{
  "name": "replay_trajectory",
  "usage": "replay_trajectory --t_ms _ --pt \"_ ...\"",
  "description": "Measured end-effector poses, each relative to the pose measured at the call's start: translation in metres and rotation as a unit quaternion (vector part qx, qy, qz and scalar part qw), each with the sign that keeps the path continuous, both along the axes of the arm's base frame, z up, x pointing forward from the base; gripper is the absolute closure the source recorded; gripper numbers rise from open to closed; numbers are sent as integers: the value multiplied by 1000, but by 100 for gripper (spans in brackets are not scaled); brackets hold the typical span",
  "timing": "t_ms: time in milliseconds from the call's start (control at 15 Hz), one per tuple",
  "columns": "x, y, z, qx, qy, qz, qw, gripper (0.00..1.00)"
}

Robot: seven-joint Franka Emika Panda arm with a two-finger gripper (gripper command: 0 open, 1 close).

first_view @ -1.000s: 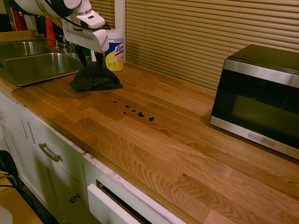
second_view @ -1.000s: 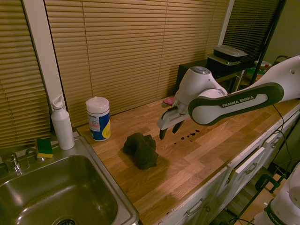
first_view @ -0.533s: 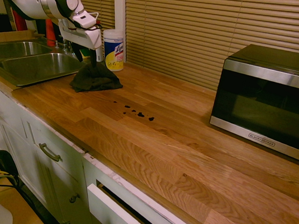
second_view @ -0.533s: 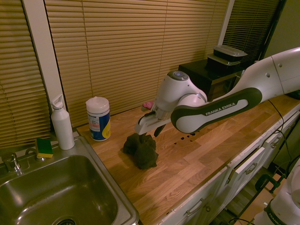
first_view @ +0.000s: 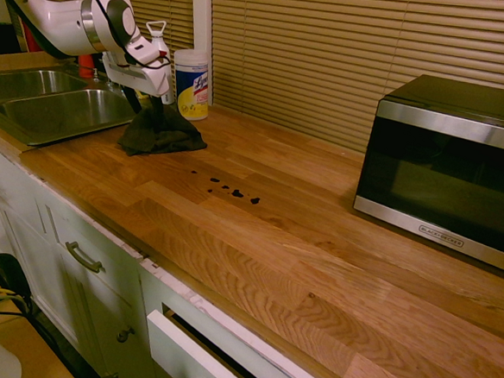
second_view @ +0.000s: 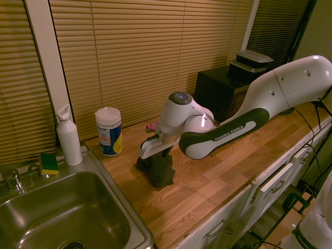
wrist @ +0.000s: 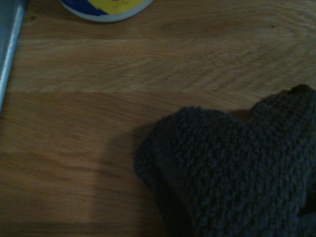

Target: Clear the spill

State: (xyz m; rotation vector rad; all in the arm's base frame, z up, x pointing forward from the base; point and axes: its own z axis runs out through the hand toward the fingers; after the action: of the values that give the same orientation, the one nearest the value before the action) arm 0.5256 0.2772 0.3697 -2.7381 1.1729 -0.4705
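Observation:
The spill (first_view: 226, 188) should come away cleanly when I wipe it with the cloth, because the tiny dark droplets are in separate rounded spots (first_view: 238, 193).
The spill (first_view: 232, 190) is a short row of tiny dark droplets on the wooden counter (first_view: 317, 245), in the first exterior view. Left of it lies a crumpled dark cloth (first_view: 161, 131), which also fills the lower right of the wrist view as cloth (wrist: 232, 168). My gripper (first_view: 147, 108) is lowered onto the top of the cloth, open, its fingers straddling the cloth's peak. In the second exterior view the gripper (second_view: 158, 155) presses into the cloth (second_view: 160, 171), and the arm hides the spill.
A wipes canister (first_view: 191, 83) stands just behind the cloth. The steel sink (first_view: 58, 111) lies to the left, with a white bottle (second_view: 68, 136) and a sponge (second_view: 49, 163) at its back rim. A microwave (first_view: 453, 164) sits at the right.
The arm has swung away from the spill side towards the sink and come down, so the gripper now sits on the cloth instead of hovering above and beside it.

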Motion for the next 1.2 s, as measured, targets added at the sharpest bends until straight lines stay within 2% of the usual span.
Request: replay_trajectory --t_ms 867,1200 --pt "12 -8 -16 -7 19 -18 1000 100" --pt "27 -43 -13 -16 35 -33 999 100"
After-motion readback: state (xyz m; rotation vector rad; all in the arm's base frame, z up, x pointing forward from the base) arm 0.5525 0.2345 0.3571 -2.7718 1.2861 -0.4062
